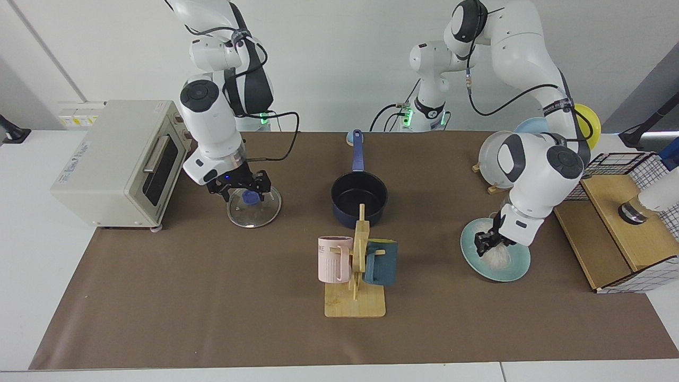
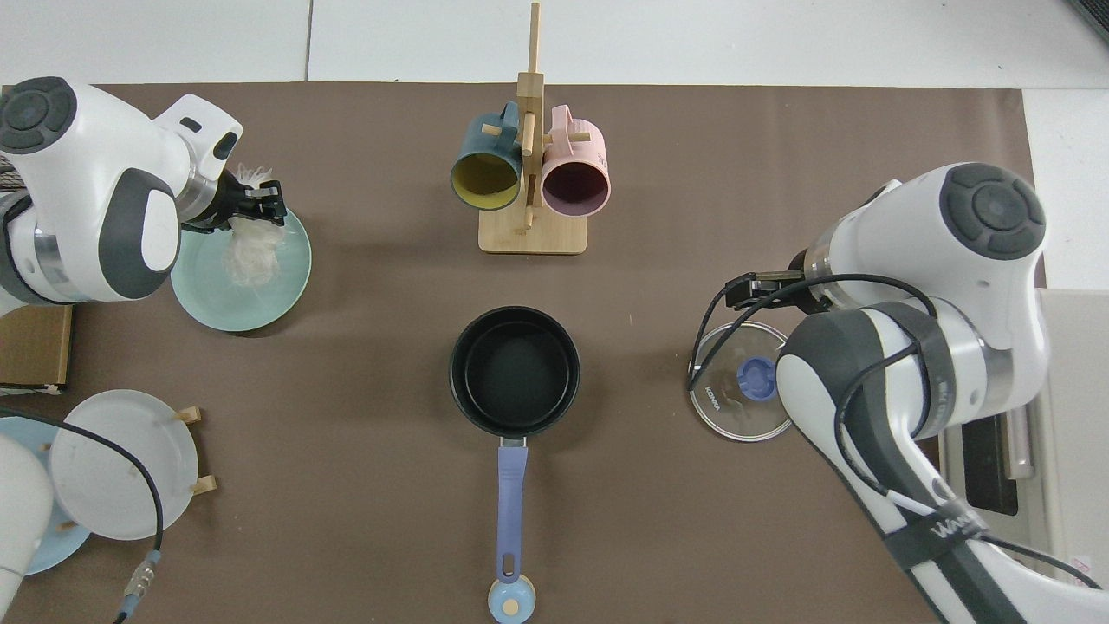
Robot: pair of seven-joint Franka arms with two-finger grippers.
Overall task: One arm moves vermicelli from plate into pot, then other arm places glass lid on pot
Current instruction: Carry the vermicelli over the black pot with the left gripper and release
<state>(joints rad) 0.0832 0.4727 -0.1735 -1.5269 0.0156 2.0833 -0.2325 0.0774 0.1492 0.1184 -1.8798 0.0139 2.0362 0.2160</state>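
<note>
The pot's opening (image 1: 359,194) is about as wide as the glass lid (image 1: 256,213). The lid should rest level across the pot's rim when I lower it.
The vermicelli (image 1: 497,257) (image 2: 251,253) hangs as a white tuft from my left gripper (image 1: 485,245) (image 2: 260,204), which is shut on its upper end. Its loose end trails over the teal plate (image 1: 512,269) (image 2: 217,299) at the facing view's right. I cannot tell whether it still touches the plate. The dark navy pot (image 1: 359,199) (image 2: 514,371) stands empty mid-table, its blue handle pointing toward the arm bases. The glass lid (image 1: 255,211) (image 2: 726,409) lies flat near the toaster. My right gripper (image 1: 242,189) (image 2: 762,288) hovers open just over its blue knob (image 1: 249,197) (image 2: 755,379).
A wooden mug rack (image 1: 356,276) with a pink and a dark teal mug stands just in front of the pot. A toaster oven (image 1: 116,159) sits beside the lid. A rack of pale plates (image 1: 496,151) and a wooden box with a wire basket (image 1: 615,228) flank the teal plate.
</note>
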